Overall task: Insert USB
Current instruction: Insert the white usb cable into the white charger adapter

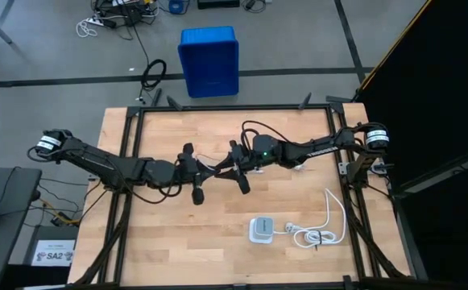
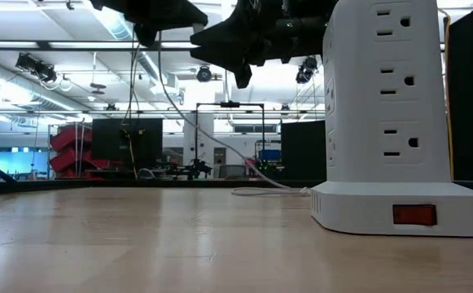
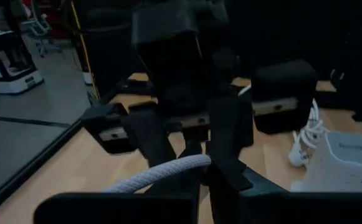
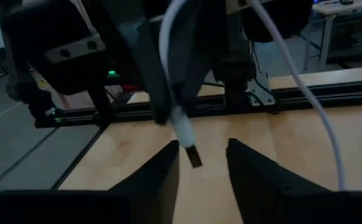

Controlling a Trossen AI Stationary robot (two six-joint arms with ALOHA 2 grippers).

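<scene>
My right gripper should hold the white plug end (image 4: 183,129) while my left gripper opens and takes the plug itself, because my left gripper is pinching the cable (image 4: 170,92) behind the plug.
The USB is a thin white cable (image 4: 168,43). Its white plug end with a dark metal tip (image 4: 192,154) hangs above the middle of the table. My left gripper (image 4: 159,93) is shut on the cable just behind that plug. My right gripper (image 4: 202,163) faces it from the table's right side, open, one finger on each side of the plug tip without touching it. In the high view the two grippers meet tip to tip, left (image 1: 208,169) and right (image 1: 224,167). A loose strand (image 2: 189,118) droops to the tabletop. My left gripper pinches the cable (image 3: 187,164) between its two shut fingers, a short way behind the plug. The fingers lie across the cable. The plug end (image 4: 182,127) sticks out below them, tip down, lifted clear of the table. The rest of the cable (image 4: 321,112) trails off slack.
A white power tower (image 1: 262,229) with outlets and a red switch (image 2: 415,214) stands at the table's near right. Its thicker bundled cord (image 1: 314,236) lies beside it. A blue bin (image 1: 209,58) sits on the floor beyond the far edge. Bare wood lies left of the tower (image 1: 169,234).
</scene>
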